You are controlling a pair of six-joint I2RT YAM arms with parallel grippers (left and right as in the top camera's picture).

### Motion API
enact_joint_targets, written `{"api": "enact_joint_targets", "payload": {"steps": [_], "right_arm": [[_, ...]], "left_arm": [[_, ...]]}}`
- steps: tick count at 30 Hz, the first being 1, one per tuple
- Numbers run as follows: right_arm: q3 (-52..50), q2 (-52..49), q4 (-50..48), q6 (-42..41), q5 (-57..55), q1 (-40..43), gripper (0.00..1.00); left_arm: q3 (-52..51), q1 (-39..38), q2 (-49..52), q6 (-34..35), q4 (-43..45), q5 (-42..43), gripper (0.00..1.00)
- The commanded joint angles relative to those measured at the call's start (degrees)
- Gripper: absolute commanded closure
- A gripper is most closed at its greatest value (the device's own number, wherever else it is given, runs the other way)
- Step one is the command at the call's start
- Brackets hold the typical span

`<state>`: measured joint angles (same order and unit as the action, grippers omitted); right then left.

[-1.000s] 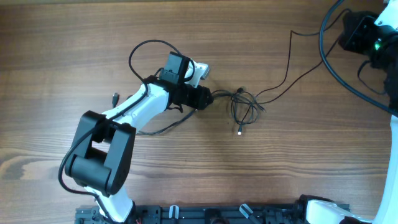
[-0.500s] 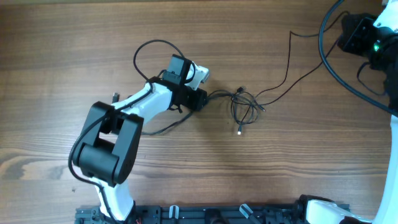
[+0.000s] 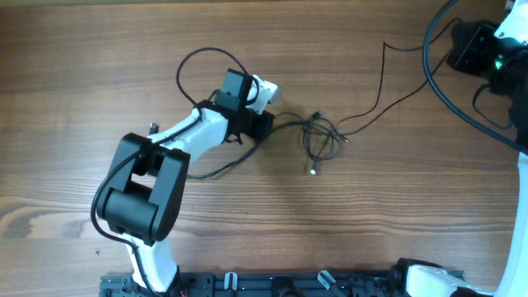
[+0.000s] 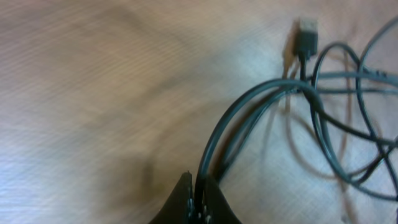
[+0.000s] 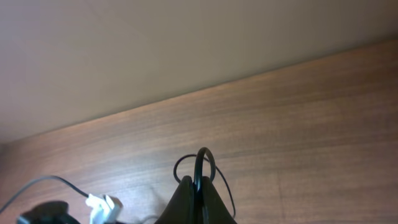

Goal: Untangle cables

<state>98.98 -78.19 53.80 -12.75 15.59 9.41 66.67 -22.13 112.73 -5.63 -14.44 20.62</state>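
Note:
My grippers are holding their strands of cable with the loops (image 3: 322, 138) bunched in between. My left gripper should lift its piece toward the table's far edge (image 3: 221, 37) and let it go to loosen the heap.
The cables (image 3: 323, 137) lie as thin black loops bunched at the table's middle, with a small plug end (image 3: 314, 172) toward the front. My left gripper (image 3: 266, 124) sits just left of the bunch and is shut on a cable strand; in the left wrist view the strand runs from the jaws (image 4: 198, 198) up to the loops (image 4: 336, 124), past a USB plug (image 4: 306, 34). One thin strand (image 3: 384, 78) runs up and right to my right gripper (image 3: 462, 48) at the far right corner. It is shut on that cable (image 5: 200, 167), held well above the table.
A thicker black robot cable (image 3: 202, 62) loops behind the left arm. Another dark cord (image 3: 219, 169) trails along the table under that arm. A small plug (image 3: 153, 128) lies left of the arm. The right arm's thick cables (image 3: 437, 82) hang at the far right.
My left gripper has drawn back a little to the left and away with its strand. The cable bunch has shifted slightly left and tightened. The right gripper has stayed put.

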Motion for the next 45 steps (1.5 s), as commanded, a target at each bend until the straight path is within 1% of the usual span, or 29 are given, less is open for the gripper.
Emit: {"api": "enact_joint_targets", "payload": {"steps": [1,4,7,8,11,14,15,16,17,18,19,20,21,22,27,30,34,38,41,44,45], "right_arm": [[-0.1,-0.7,1.5,0.3,-5.9,-0.2,0.95],[-0.1,-2.1,3.3,0.5,-10.3,-0.2,0.95],[-0.1,-5.6,4.8,0.6,-11.0,-0.2,0.95],[-0.1,-8.1,4.8,0.5,-12.0,-0.2,0.95],[-0.1,-13.9,5.6,-1.1,-15.7,-0.2,0.95],[-0.1,-18.1,6.3,-2.6,-15.5,-0.2,0.95],[-0.1,-19.1,6.4,-2.6,-15.0,-0.2,0.94],[-0.1,-19.6,6.5,-2.1,-13.4,-0.2,0.91],[-0.1,-19.7,6.4,0.1,-10.6,-0.2,0.85],[-0.1,-19.7,6.1,3.6,-6.3,-0.2,0.79],[-0.1,-19.5,5.8,7.3,-0.9,-0.2,0.75],[-0.1,-19.3,5.7,11.1,4.7,-0.2,0.67],[-0.1,-18.9,5.7,13.8,11.6,-0.2,0.63],[-0.1,-18.7,5.8,14.7,14.5,-0.2,0.6],[-0.1,-18.7,6.5,14.7,16.2,-0.2,0.58],[-0.1,-18.8,7.1,14.0,16.2,-0.3,0.53],[-0.1,-18.8,7.1,14.1,16.1,-0.9,0.52],[-0.2,-20.0,7.1,14.3,15.9,-4.0,0.43],[-2.2,-20.9,5.3,14.0,15.6,-6.6,0.4],[-5.3,-22.7,1.2,8.4,12.6,-9.8,0.39],[-6.4,-23.1,-0.3,7.9,12.3,-10.8,0.39]], "left_arm": [[6.7,6.7,-0.6,1.8,-2.7,-3.6,0.96],[12.1,12.9,-3.3,1.5,-6.8,-4.6,0.96],[16.8,19.1,-6.7,1.4,-10.8,-5.3,0.96],[18.7,22.4,-8.9,1.4,-12.4,-5.3,0.96],[19.2,27.6,-13.7,1.4,-14.3,-4.2,0.96],[19.2,29.3,-16.6,1.4,-16.4,-0.6,0.96],[19.2,29.2,-17.3,1.4,-17.0,1.1,0.96],[19.2,28.9,-17.6,1.4,-17.3,2.7,0.96],[19.2,28.6,-17.8,1.4,-17.4,3.9,0.96],[19.2,28.0,-17.8,1.4,-17.4,5.2,0.96],[19.2,27.5,-17.8,1.4,-17.3,6.0,0.96],[19.2,26.9,-17.8,1.4,-17.3,6.6,0.96],[19.2,26.0,-17.8,1.4,-17.3,7.0,0.96],[19.2,25.0,-17.8,1.6,-17.4,7.0,0.96],[19.2,20.0,-19.4,1.6,-17.4,7.0,0.96],[19.2,16.8,-21.5,1.6,-17.3,7.0,0.96],[19.2,13.3,-24.4,1.6,-17.3,7.0,0.96],[19.2,11.8,-27.7,1.6,-16.7,7.0,0.96],[19.2,11.7,-30.1,1.6,-16.7,7.0,0.96],[19.2,11.7,-32.3,1.6,-16.5,7.0,0.96],[19.2,11.7,-32.8,1.6,-16.5,7.0,0.96]]}}
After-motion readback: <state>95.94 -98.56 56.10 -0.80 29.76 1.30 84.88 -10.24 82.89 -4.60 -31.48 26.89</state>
